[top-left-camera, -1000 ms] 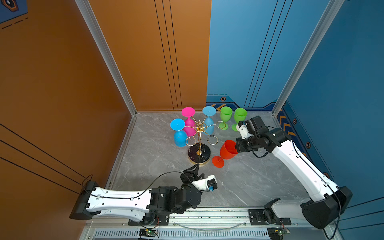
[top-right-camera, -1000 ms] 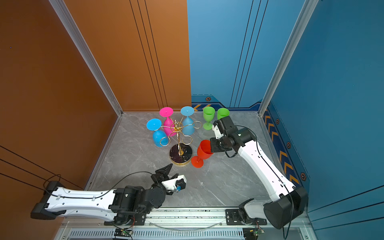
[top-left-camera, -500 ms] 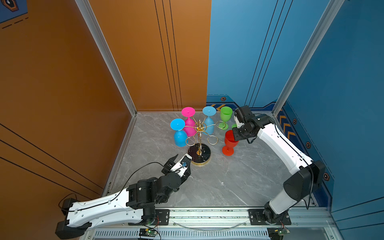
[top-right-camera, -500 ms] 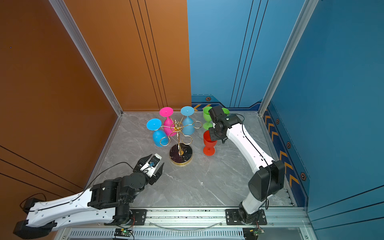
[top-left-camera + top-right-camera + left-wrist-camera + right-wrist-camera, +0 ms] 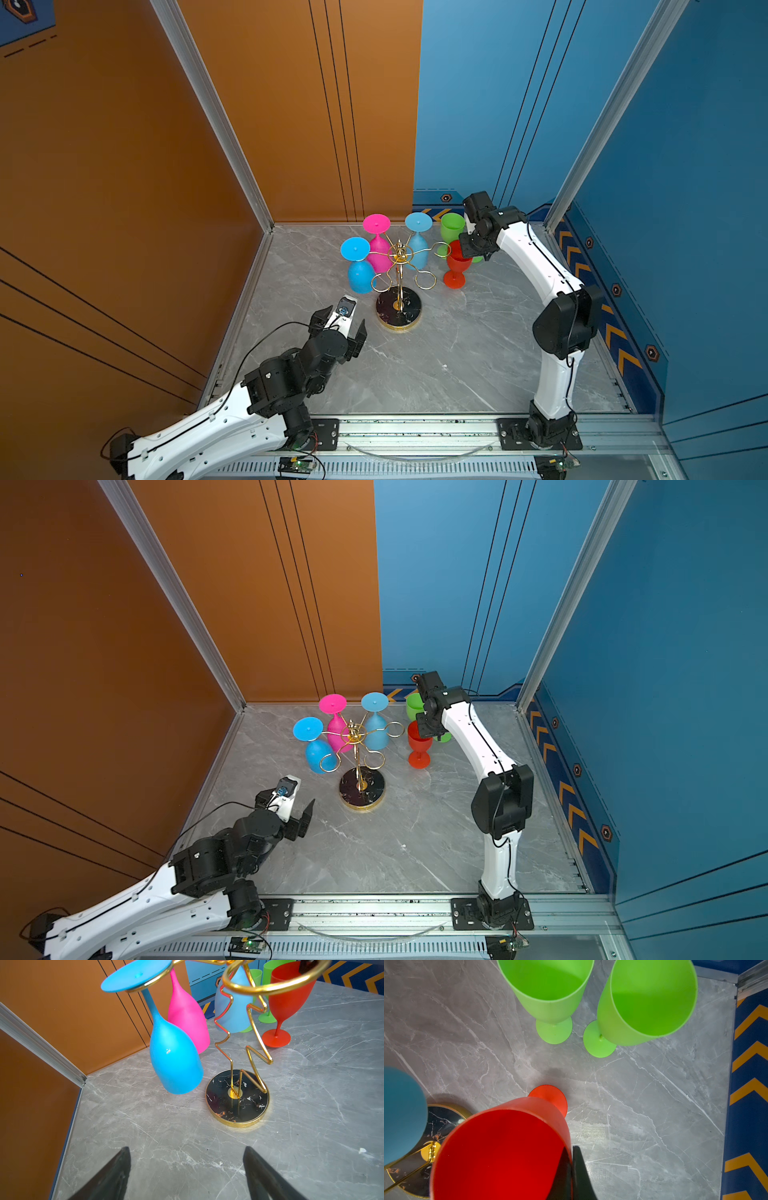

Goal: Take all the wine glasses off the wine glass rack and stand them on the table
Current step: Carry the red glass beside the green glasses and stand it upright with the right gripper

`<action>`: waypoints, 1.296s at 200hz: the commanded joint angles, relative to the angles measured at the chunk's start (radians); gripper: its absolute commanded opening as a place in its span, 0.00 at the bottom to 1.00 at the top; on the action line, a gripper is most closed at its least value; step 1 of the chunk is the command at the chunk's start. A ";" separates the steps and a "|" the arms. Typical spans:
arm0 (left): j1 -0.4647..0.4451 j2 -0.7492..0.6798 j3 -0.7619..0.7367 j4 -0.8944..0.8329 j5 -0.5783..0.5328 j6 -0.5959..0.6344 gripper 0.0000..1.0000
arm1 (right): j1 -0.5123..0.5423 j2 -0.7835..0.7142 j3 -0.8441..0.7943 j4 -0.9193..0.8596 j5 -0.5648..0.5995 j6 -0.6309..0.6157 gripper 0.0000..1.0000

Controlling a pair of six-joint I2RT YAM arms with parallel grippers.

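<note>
The red wine glass (image 5: 456, 264) stands upright with open table (image 5: 555, 1066) before the green glasses, so my right gripper should keep lowering it there until its foot is flat on the table.
The gold wire wine glass rack (image 5: 400, 274) (image 5: 356, 750) stands mid-table on its black marbled base (image 5: 220, 1093). Three wine glasses hang upside down from it: blue (image 5: 358, 270) (image 5: 174, 1059), pink (image 5: 379, 249) and light blue (image 5: 418, 249). To the right of the rack a red wine glass (image 5: 457, 266) (image 5: 418, 744) (image 5: 288, 997) is upright, its foot down at the table. My right gripper (image 5: 468, 252) (image 5: 572, 1149) is shut on its rim (image 5: 566, 1130). My left gripper (image 5: 340, 322) (image 5: 187, 1148) is open and empty, raised on the near left of the base.
Two green glasses (image 5: 550, 991) (image 5: 650, 1001) stand upright behind the red one, close to the back right corner. The orange wall and metal corner post (image 5: 41, 1049) lie left of the hanging blue glass. Grey marble tabletop (image 5: 436, 365) spreads towards the front rail.
My right arm carried the tilted red glass back and right and set it upright beside the rack. My left arm swung towards the rack's near left and its jaws opened wider.
</note>
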State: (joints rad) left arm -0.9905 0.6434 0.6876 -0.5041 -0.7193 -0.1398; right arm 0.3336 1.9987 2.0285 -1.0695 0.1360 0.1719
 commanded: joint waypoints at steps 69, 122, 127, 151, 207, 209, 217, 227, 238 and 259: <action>0.210 0.043 -0.002 -0.014 0.154 -0.101 0.90 | -0.027 0.151 0.154 -0.001 -0.030 0.012 0.00; 0.322 0.045 -0.006 0.011 0.228 -0.123 0.90 | -0.038 0.179 0.167 0.026 -0.035 0.032 0.00; 0.328 0.045 -0.007 0.015 0.234 -0.124 0.90 | -0.040 0.182 0.167 0.030 -0.036 0.034 0.00; 0.350 0.049 -0.010 0.022 0.252 -0.128 0.90 | -0.047 0.195 0.180 0.030 -0.041 0.038 0.00; 0.369 0.050 -0.014 0.029 0.264 -0.135 0.90 | -0.052 0.225 0.214 0.031 -0.066 0.040 0.03; 0.369 0.052 -0.013 0.030 0.265 -0.135 0.90 | -0.053 0.225 0.215 0.031 -0.066 0.040 0.03; 0.372 0.051 -0.014 0.032 0.266 -0.135 0.90 | -0.053 0.229 0.219 0.031 -0.070 0.042 0.04; 0.374 0.052 -0.014 0.032 0.269 -0.136 0.90 | -0.053 0.232 0.225 0.031 -0.074 0.042 0.05; 0.378 0.053 -0.016 0.036 0.272 -0.136 0.90 | -0.054 0.237 0.231 0.031 -0.078 0.043 0.06; 0.381 0.057 -0.017 0.038 0.279 -0.138 0.90 | -0.054 0.238 0.236 0.031 -0.079 0.048 0.12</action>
State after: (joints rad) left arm -0.6216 0.6960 0.6876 -0.4820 -0.4618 -0.2611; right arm 0.2867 2.2185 2.2349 -1.0382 0.0719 0.2020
